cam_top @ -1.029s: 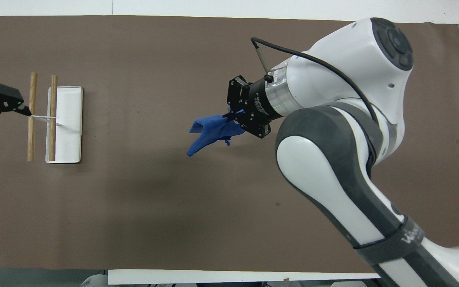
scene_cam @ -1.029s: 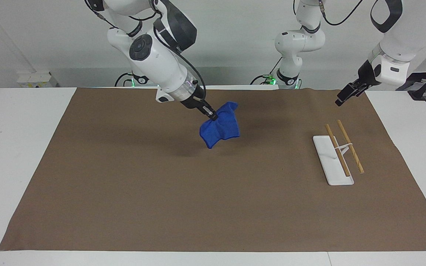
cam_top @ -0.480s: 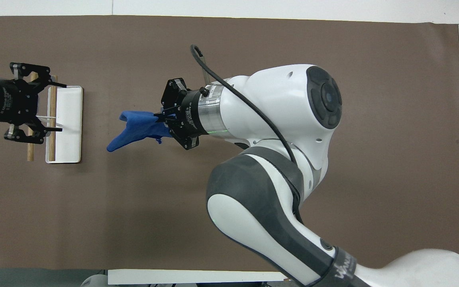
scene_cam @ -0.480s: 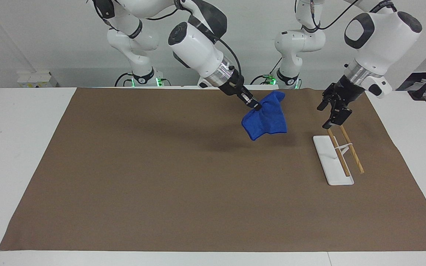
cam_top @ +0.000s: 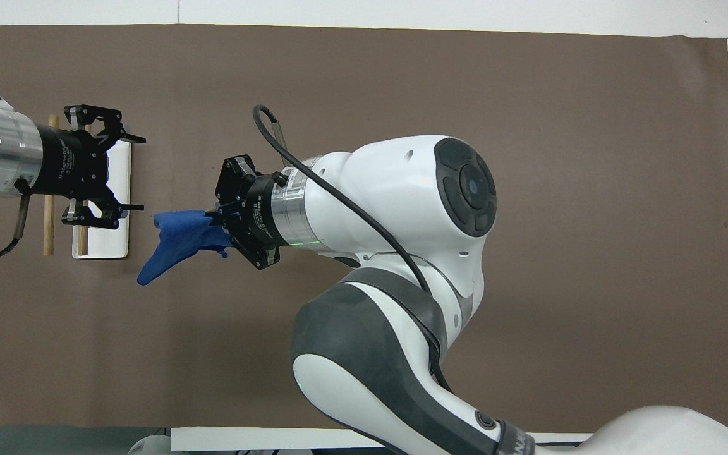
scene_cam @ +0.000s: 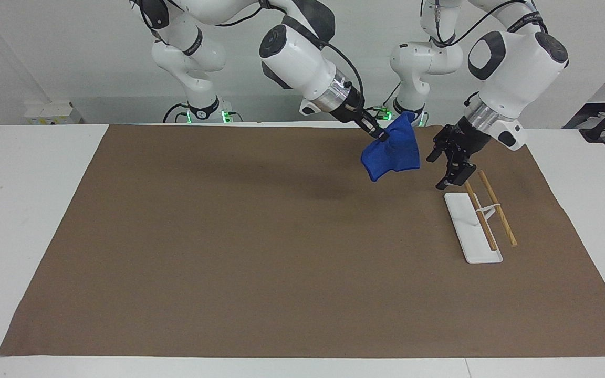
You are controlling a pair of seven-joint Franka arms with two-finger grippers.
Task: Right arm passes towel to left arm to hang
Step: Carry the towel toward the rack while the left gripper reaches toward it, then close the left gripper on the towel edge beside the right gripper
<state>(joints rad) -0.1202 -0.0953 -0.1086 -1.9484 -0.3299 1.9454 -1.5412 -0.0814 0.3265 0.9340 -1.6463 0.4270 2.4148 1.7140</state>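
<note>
My right gripper should stay still, as the towel's near corner is hanging outside my left gripper's open fingertips [cam_top: 137, 174]. My left gripper should meanwhile reach over and pinch that corner [cam_top: 162, 221].
My right gripper [scene_cam: 381, 137] is shut on one edge of the blue towel [scene_cam: 393, 152]. It holds the towel in the air over the brown mat, toward the left arm's end of the table. The towel hangs crumpled below the fingers and also shows in the overhead view [cam_top: 174, 237], with the right gripper [cam_top: 222, 218] beside it. My left gripper [scene_cam: 436, 171] is open and empty. It points at the towel with a small gap between them, over the rack's end nearer the robots. In the overhead view the left gripper [cam_top: 138, 173] has its jaws spread wide.
The rack [scene_cam: 473, 231] is a white base plate with two wooden rods [scene_cam: 497, 207] on a white stand, at the left arm's end of the mat. It also shows in the overhead view [cam_top: 103, 243]. The brown mat [scene_cam: 229, 252] covers the table.
My right arm has carried the towel toward the left arm's end of the table. My left gripper has swung in from the table's edge over the rack, up to the towel.
</note>
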